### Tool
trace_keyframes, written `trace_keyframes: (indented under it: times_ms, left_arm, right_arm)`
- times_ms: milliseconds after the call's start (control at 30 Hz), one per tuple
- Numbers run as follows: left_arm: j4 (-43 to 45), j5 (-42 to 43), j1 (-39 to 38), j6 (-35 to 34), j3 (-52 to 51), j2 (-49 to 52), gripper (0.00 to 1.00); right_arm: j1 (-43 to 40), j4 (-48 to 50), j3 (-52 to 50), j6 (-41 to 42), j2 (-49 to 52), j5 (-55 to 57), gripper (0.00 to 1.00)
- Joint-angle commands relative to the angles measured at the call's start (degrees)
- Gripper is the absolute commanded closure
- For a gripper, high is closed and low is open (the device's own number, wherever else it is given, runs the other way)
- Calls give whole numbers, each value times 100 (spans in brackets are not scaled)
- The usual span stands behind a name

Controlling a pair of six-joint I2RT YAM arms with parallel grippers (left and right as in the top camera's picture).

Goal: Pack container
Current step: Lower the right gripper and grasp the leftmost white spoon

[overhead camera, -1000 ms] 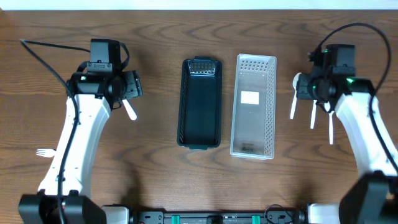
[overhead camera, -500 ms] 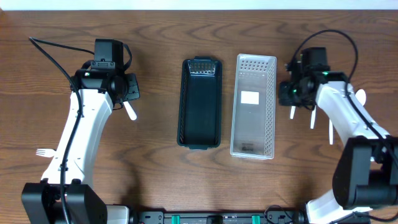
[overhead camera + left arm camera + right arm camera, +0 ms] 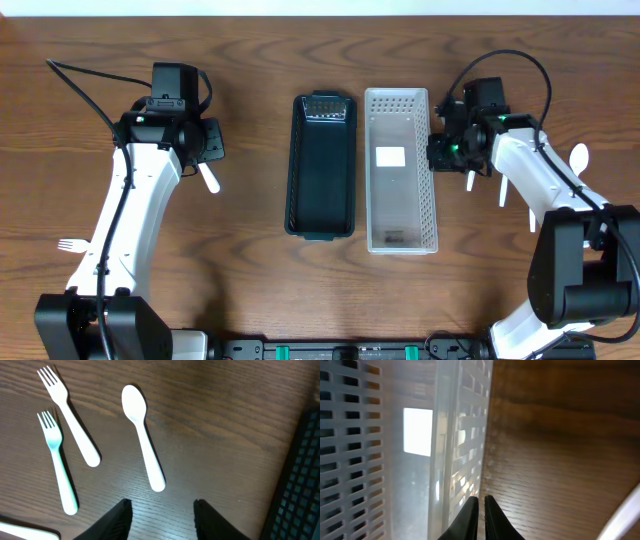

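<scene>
A gap (image 3: 361,165) separates the clear basket from the black container, so the robot's right gripper should push the basket's near side (image 3: 433,192) to close the gap before packing a spoon.
A black mesh container (image 3: 296,170) lies at the table's middle. A clear perforated basket (image 3: 432,205) with a white label lies just to its right. My right gripper (image 3: 437,152) is shut and empty, its tips at the basket's right wall (image 3: 451,435), as the right wrist view (image 3: 481,504) shows. My left gripper (image 3: 212,140) is open and empty above the table (image 3: 161,510). A white spoon (image 3: 142,435) and two forks, one white and one pale green, lie just ahead of it.
More white cutlery lies at the right: a spoon (image 3: 577,157) and several handles (image 3: 502,190) behind my right arm. One fork (image 3: 70,244) lies at the far left. The black container's edge (image 3: 300,475) shows at the right of the left wrist view.
My right gripper has moved left to the clear basket's right wall, and the basket has slid left, closer to the black container. The left arm has barely moved.
</scene>
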Motion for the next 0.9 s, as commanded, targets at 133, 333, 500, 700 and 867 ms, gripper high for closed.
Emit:
trace_keyframes:
  times_ms: [133,333,500,700,867]
  left_arm:
    - [-24,-7,-17,13,114,11,55]
    - [-24,-7,-17,13,114,11,54]
    - [-24,-7,-17,13,114,11,54]
    - [-24,-7,-17,13,114,11,53]
    - [-24,-7,-17,13,114,11,41]
  right_arm:
    - [44,48,81,76,55,-763,91]
    - [44,96,81,131,55,-769,92]
    - [44,184,81,483,55,-772,90]
    - [44,258,81,481,55,-767,89]
    - [42,273,81,481,55,-629,87]
